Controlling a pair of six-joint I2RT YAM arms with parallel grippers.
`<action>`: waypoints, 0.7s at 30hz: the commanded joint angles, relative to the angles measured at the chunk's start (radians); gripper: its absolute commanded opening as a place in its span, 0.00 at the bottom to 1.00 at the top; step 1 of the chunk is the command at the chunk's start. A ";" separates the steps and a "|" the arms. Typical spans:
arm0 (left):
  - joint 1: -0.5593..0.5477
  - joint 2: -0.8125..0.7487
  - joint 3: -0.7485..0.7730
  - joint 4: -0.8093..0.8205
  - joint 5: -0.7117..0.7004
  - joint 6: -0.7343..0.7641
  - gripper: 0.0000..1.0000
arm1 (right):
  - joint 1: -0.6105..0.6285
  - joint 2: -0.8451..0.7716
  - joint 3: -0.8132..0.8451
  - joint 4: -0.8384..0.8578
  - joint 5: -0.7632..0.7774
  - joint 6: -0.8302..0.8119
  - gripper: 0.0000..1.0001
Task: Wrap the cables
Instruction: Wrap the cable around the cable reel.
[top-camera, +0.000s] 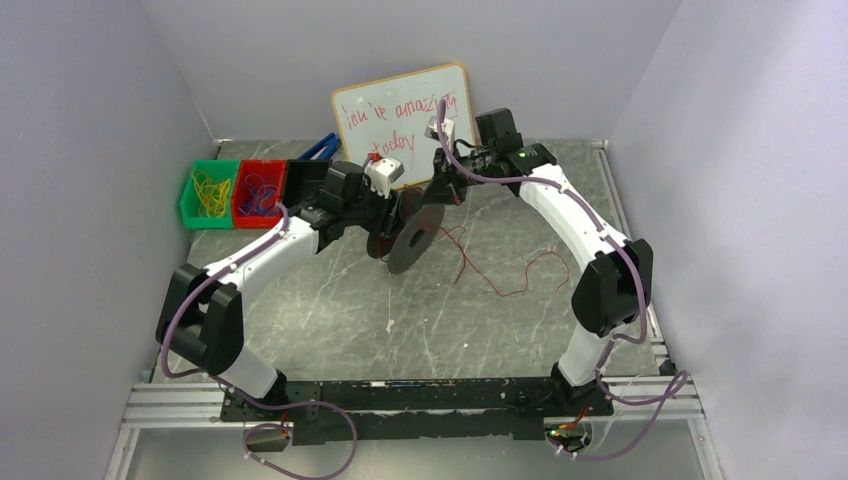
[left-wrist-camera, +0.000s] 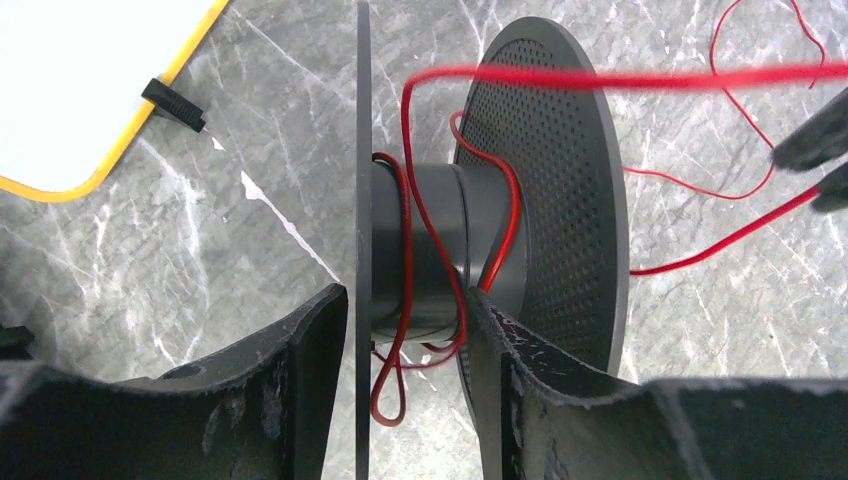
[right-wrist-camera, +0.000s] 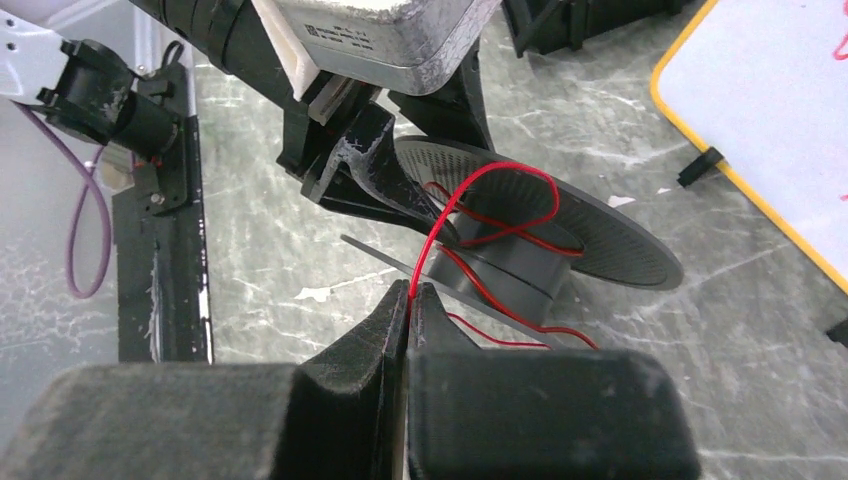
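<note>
The spool leans with the red cable loose around the spool's hub. My left gripper should take hold of the spool's thin rim and lift the spool for winding.
A black spool stands tilted on its edge at the table's middle, with a few loose turns of the thin red cable around its hub. My left gripper is open; its fingers straddle the spool's thin flange and a hanging loop of cable. In the top view this gripper sits at the spool's left. My right gripper is shut on the cable just above the spool; it shows behind the spool as the right gripper. The rest of the cable curls loose on the table to the right.
A whiteboard with red writing leans at the back, close behind both grippers. A green bin of yellow loops and a red bin stand at the back left. A blue tool lies beside them.
</note>
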 joint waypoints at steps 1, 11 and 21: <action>-0.004 -0.008 0.042 0.038 0.034 -0.026 0.53 | -0.007 0.030 0.034 0.003 -0.082 0.010 0.00; -0.004 0.023 0.048 0.040 0.047 -0.030 0.55 | -0.026 0.047 0.040 0.011 -0.142 0.038 0.00; -0.002 0.075 0.078 0.055 -0.033 -0.107 0.54 | -0.029 0.058 0.028 -0.014 -0.169 0.015 0.00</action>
